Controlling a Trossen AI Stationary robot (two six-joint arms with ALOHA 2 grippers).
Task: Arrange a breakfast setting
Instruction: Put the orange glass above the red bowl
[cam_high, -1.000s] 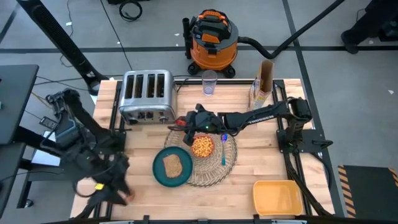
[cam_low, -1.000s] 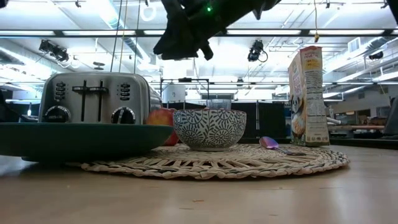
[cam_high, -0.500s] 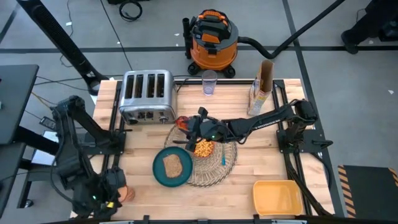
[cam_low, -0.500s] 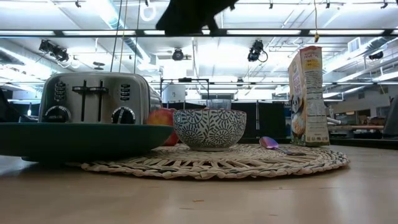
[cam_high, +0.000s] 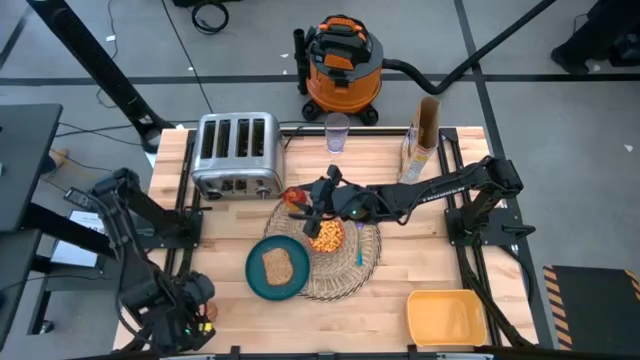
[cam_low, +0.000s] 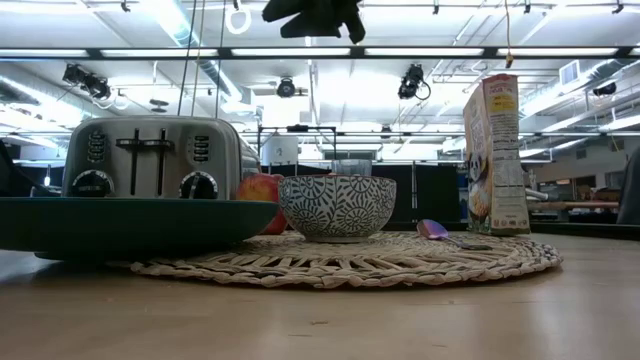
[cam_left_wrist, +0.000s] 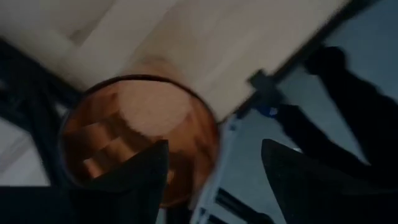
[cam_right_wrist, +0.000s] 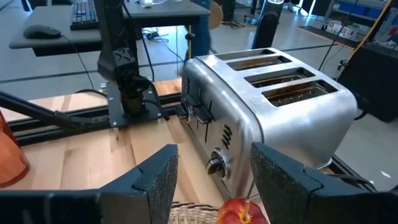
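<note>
My right gripper is too far away to reach the amber cup (cam_high: 208, 311), which stands at the table's near corner. Next, my left gripper takes the cup's rim (cam_left_wrist: 216, 134) and passes the cup over.
The straw placemat (cam_high: 352, 272) bears the bowl of cereal (cam_high: 325, 237), the blue spoon (cam_high: 360, 247) and the red apple (cam_high: 291, 197). The teal plate (cam_high: 258, 282) with the toast slice (cam_high: 277, 265) overlaps the mat's left edge. My right gripper (cam_high: 312, 203) hovers open above the apple (cam_right_wrist: 239, 211), high over the mat (cam_low: 310, 15). The amber cup (cam_high: 207, 311) stands upright at the table's near left corner. My left gripper (cam_left_wrist: 214, 180) is open above it; one finger (cam_left_wrist: 134, 177) shows over the cup's mouth (cam_left_wrist: 140, 134), the other outside the rim. My left gripper comes at the amber cup from above with one finger over its open mouth and one outside its rim (cam_left_wrist: 208, 124). I cannot tell whether a finger touches the cup. The cup stands on the table.
The chrome toaster (cam_high: 235, 150) stands at the far left, close behind the apple. A clear glass (cam_high: 336, 132) and a cereal box (cam_high: 420, 135) stand along the far edge. The yellow tub (cam_high: 447, 318) sits at the near right corner. The table's edge runs right beside the cup.
My right gripper has risen above the mat; the apple stays on the mat. My left arm has swung toward the table's near edge, bringing its gripper over the cup at the near left corner. The cup has stayed in place.
</note>
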